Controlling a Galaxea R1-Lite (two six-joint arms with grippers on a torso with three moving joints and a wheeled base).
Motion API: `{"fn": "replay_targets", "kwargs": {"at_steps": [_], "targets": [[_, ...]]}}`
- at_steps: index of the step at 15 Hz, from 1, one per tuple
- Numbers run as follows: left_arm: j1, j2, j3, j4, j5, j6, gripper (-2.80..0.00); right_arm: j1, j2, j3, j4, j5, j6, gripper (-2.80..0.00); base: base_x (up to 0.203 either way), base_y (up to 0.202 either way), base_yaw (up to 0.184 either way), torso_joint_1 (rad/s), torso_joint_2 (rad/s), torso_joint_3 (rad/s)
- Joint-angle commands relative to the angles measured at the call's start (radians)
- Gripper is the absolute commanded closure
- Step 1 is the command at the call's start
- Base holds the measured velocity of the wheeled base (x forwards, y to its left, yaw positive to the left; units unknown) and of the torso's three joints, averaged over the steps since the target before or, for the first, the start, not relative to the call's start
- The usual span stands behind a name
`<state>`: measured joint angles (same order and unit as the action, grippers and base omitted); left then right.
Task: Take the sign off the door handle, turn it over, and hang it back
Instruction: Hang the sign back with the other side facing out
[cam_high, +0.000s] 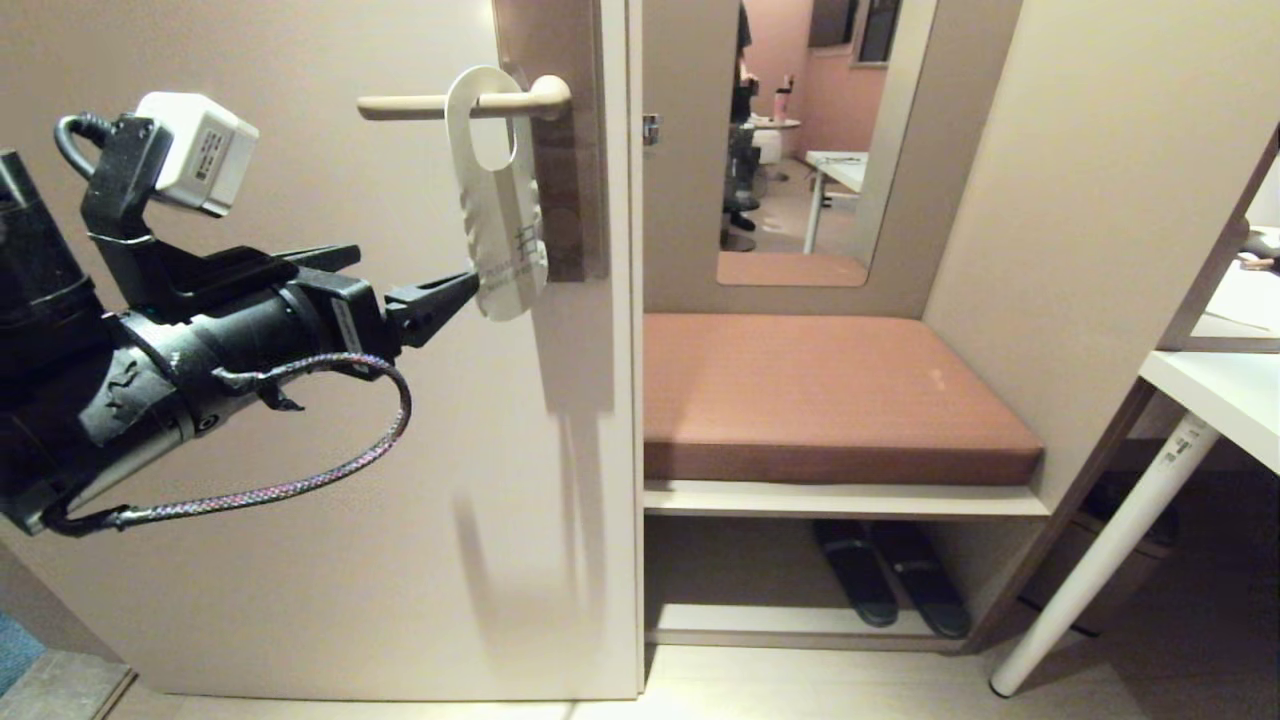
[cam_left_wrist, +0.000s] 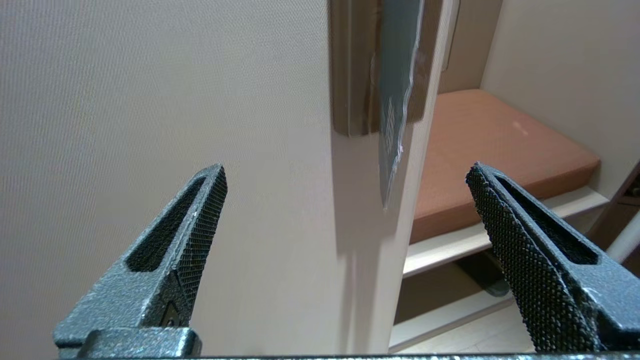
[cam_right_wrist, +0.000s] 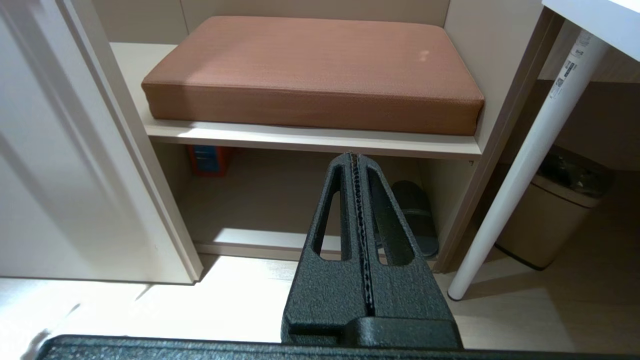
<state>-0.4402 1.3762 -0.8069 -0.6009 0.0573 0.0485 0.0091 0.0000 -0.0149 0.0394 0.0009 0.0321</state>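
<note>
I see that the sign's large hole leaves space around the cream door handle. The sign will turn and show its blue-grey side when I push it.
The sign (cam_high: 495, 200) hangs by its large hole on the cream door handle (cam_high: 420, 104), its pale face toward me, in front of the brown backplate (cam_high: 572, 200). My left gripper (cam_high: 415, 265) is open, level with the sign's lower end and just to its left; one fingertip (cam_high: 468, 280) is close to the sign's edge. In the left wrist view the sign (cam_left_wrist: 395, 100) shows edge-on, blue-grey, ahead of the open left gripper (cam_left_wrist: 346, 169) with nothing between the fingers. My right gripper (cam_right_wrist: 354, 157) is shut and empty, low down and pointing toward the bench.
Right of the door is a bench with a brown cushion (cam_high: 830, 390), dark slippers (cam_high: 890, 580) beneath and a mirror (cam_high: 800, 150) above. A white table leg (cam_high: 1100, 550) stands at the far right, with a bin (cam_right_wrist: 555, 210) beside it.
</note>
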Motion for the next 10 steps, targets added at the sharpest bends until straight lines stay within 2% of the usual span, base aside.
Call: {"fn": "replay_targets", "kwargs": {"at_steps": [1,6,7,8,10], "targets": [[0.0,0.033,-0.025,-0.004,0.001,0.001,-2.8,0.001,0.0,0.001,0.001,0.001,0.0,0.0,0.0,0.0,0.0,0.0,0.0,0.0],[0.001,0.046,-0.035,-0.005,0.001,0.001,-2.8,0.002,0.0,0.001,0.001,0.001,0.001,0.0,0.0,0.0,0.0,0.0,0.0,0.0],[0.001,0.044,-0.034,-0.007,0.001,0.0,-0.82,0.0,0.0,0.001,0.001,0.001,0.0,0.0,0.0,0.0,0.0,0.0,0.0,0.0],[0.001,0.044,-0.034,-0.007,0.001,-0.001,0.0,0.001,0.0,0.0,0.001,0.001,0.0,0.0,0.0,0.0,0.0,0.0,0.0,0.0],[0.0,0.043,-0.034,-0.007,-0.001,-0.002,0.0,0.0,0.0,0.0,0.001,0.001,0.0,0.0,0.0,0.0,0.0,0.0,0.0,0.0]]}}
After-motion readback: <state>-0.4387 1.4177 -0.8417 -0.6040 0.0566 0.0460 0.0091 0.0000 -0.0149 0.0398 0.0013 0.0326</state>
